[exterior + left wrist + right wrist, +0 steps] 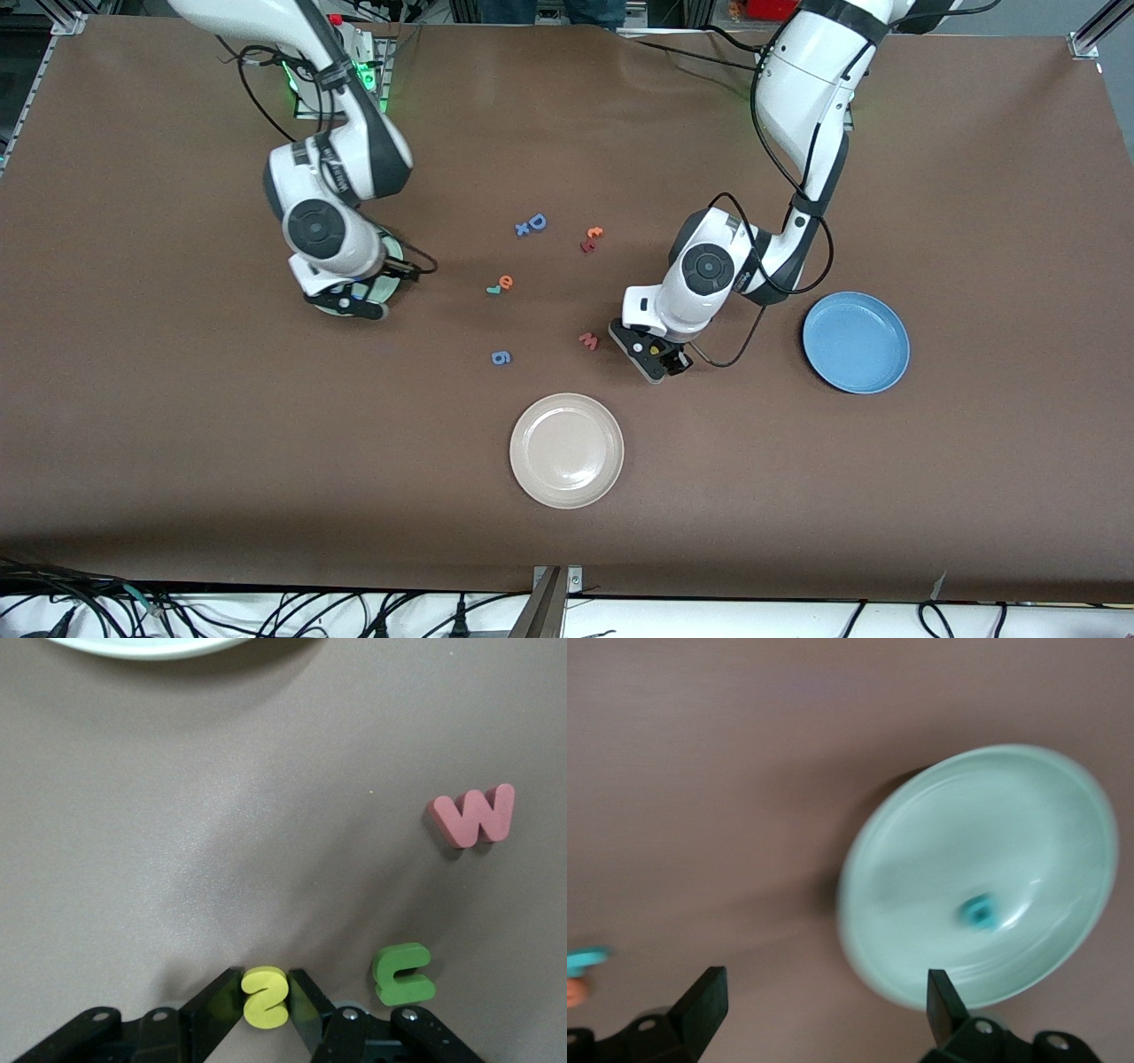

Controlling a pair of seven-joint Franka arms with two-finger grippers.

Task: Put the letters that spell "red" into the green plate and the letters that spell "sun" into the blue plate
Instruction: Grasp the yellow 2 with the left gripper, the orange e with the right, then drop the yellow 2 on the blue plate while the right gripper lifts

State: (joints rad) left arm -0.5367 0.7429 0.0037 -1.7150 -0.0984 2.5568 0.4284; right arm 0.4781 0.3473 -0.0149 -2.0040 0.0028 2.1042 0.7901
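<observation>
The orange "e" (pixel 506 282) only borders the teal "r" (pixel 493 291), so I expect the "e" to come away alone, leaving the "r" in place, when I lift it.
My left gripper (pixel 266 994) is down at the table beside the pink "w" (pixel 588 340), shut on the yellow "2" (pixel 266 997). The green "n" (pixel 403 974) lies right next to it. In the front view the left hand (pixel 657 356) hides both. My right gripper (pixel 824 992) hangs open over the green plate (pixel 983 815), partly covering it (pixel 379 309) in the front view. A small teal letter (pixel 979 910) lies in that plate. The teal "r" (pixel 493 289) and orange "e" (pixel 506 282) lie together mid-table. The blue plate (pixel 856 341) is toward the left arm's end.
A beige-white plate (pixel 567 449) sits nearer the front camera. A blue "g" (pixel 500 357), a blue "D" with a small blue letter (pixel 532 224) and a red-orange pair (pixel 591 239) lie scattered mid-table. Cables trail from both wrists.
</observation>
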